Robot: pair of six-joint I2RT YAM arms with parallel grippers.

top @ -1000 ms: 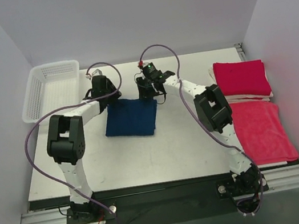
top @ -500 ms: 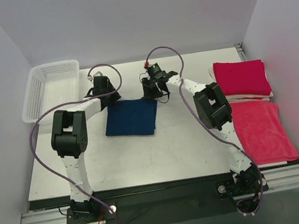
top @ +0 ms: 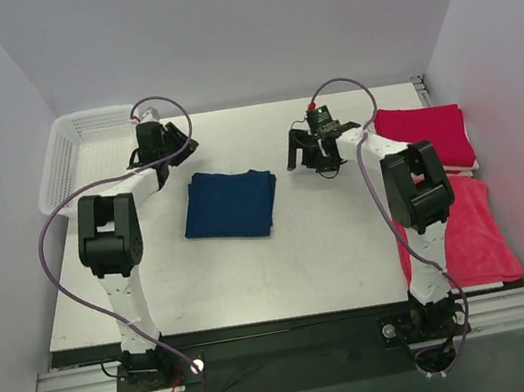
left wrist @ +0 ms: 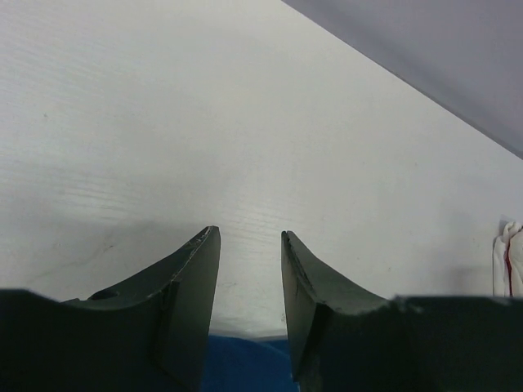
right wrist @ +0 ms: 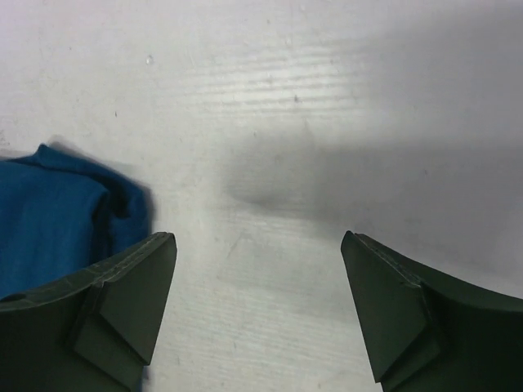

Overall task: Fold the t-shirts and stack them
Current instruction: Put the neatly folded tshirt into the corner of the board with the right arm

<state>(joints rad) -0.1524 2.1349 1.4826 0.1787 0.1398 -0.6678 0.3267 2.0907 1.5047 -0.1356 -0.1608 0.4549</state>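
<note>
The t-shirt's side edge (top: pixel 271 197) lies free and faces my open fingers. My right gripper should keep moving toward the folded navy t-shirt (top: pixel 231 204) until the fingers are on both sides of that edge.
A navy t-shirt (top: pixel 231 204) lies folded into a rectangle on the white table, left of centre. My left gripper (top: pixel 183 152) hovers just beyond its far left corner. In the left wrist view this gripper (left wrist: pixel 249 233) is open by a narrow gap, with bare table between its fingers and the navy cloth (left wrist: pixel 245 367) low behind them. My right gripper (top: pixel 303 160) stands to the right of the shirt. Its wrist view shows it (right wrist: pixel 257 237) wide open over bare table, with the shirt's corner (right wrist: pixel 49 220) to its left. A folded red t-shirt (top: pixel 424 135) tops a stack at the far right. Another red t-shirt (top: pixel 462 227) lies in front of it.
A white mesh basket (top: pixel 62 155) sits at the table's far left corner, close behind the left arm. The back wall runs just beyond both grippers. A white layer (top: pixel 440 170) shows under the folded red shirt.
Both grippers have left the navy shirt's far edge. The right one opened wide and swung right toward the red stack. The left one drew back toward the basket.
</note>
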